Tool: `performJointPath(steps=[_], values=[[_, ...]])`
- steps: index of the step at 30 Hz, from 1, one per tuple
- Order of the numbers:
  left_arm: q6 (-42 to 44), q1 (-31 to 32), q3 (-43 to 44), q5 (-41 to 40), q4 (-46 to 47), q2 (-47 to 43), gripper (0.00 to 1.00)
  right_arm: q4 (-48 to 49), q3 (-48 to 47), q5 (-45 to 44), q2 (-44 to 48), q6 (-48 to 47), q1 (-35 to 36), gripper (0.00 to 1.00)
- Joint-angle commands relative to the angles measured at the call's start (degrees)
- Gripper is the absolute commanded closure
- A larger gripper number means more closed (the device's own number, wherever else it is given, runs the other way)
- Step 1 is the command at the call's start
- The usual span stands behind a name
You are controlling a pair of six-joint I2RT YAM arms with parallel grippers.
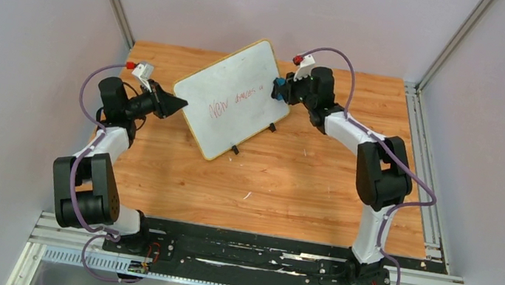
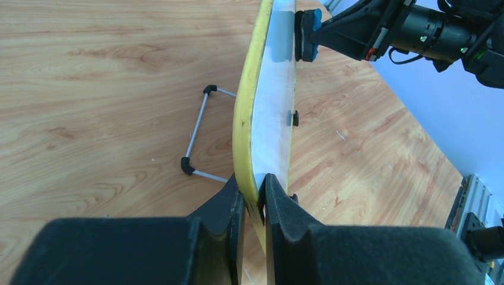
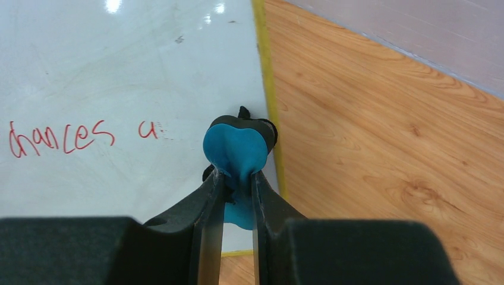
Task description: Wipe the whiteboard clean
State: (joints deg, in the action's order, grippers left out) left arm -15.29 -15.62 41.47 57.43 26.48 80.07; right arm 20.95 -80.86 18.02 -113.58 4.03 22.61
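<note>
The eraser is at the whiteboard's yellow edge, past the red letters, so next my right gripper wipes the eraser back over the remaining writing.
The whiteboard stands tilted on its black feet at the back middle of the table, with red handwriting on its face. My left gripper is shut on the board's yellow left edge. My right gripper is shut on a small blue eraser and holds it against the board's face near its right edge. The eraser also shows in the left wrist view, touching the board. The writing lies left of the eraser.
A wire stand props the board from behind. The wooden table has metal rails along its right side. Grey walls close in the back and sides.
</note>
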Motion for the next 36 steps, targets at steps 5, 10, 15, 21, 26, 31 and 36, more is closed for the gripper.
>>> performJointPath(steps=[5, 10, 15, 21, 26, 31, 36], values=[[6.18, 0.24, -0.21, -2.94, -3.87, -0.13, 1.00, -0.03, -4.60, 1.47, -2.03, -0.49, 3.66, 0.99], [6.39, 0.21, -0.27, -2.94, -4.11, -0.36, 1.00, 0.44, -5.52, 2.93, -2.73, -0.16, 6.00, 0.99], [6.24, 0.22, -0.20, -2.98, -4.16, -0.22, 1.00, 0.92, -5.21, 3.66, -2.28, 0.79, 8.86, 1.00], [6.24, 0.23, -0.19, -2.94, -4.29, -0.28, 1.00, 0.67, -4.07, 1.80, -1.13, -0.53, 11.51, 0.99], [6.40, 0.23, -0.20, -2.85, -4.59, -0.33, 1.00, -2.54, -7.72, 0.70, -4.35, -1.59, 9.40, 1.00], [7.35, 0.23, -0.24, -2.94, -5.70, -0.71, 1.00, -5.49, -11.14, 0.03, -7.36, -2.99, 6.23, 1.00], [7.89, 0.24, 0.29, -2.86, -6.59, -0.47, 1.00, -6.76, -12.76, -0.48, -8.20, -3.76, 2.88, 0.99]])
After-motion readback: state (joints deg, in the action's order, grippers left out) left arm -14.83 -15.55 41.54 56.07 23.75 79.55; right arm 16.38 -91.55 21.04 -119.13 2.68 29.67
